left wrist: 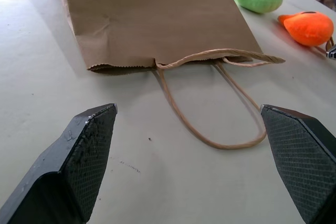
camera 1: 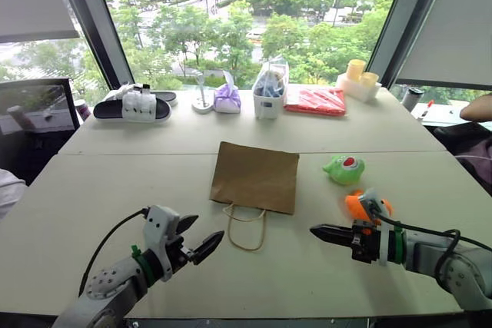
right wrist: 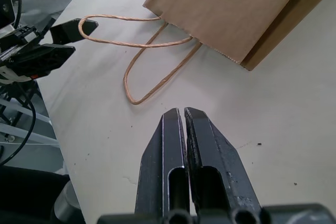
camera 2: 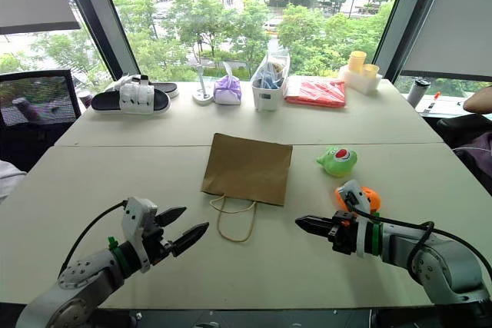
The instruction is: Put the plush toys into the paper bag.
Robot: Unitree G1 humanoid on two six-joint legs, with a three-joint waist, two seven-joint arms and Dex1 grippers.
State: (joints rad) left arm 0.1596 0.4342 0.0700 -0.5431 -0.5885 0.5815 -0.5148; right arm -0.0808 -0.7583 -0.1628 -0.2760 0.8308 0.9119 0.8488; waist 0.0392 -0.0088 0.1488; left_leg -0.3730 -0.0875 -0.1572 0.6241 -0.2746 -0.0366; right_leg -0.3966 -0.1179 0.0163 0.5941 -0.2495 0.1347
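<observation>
The paper bag's opening will open wide when I raise the upper handle, because the paper bag's upper twine handle stands apart from the lower one.
The brown paper bag lies flat on the table's middle, with its twine handles toward me. To its right sits the light green plush toy. The orange plush toy lies nearer, just behind my right wrist. My left gripper hovers open and empty near the handles, on their left; the left wrist view shows its fingers wide apart, facing the bag's mouth. My right gripper is shut and empty, pointing left at the handles from their right.
Along the far edge stand black-and-white slippers, a purple cloth bundle, a white box holding a clear bag of blue items, a red packet and yellow cups. A person's arm shows at the far right.
</observation>
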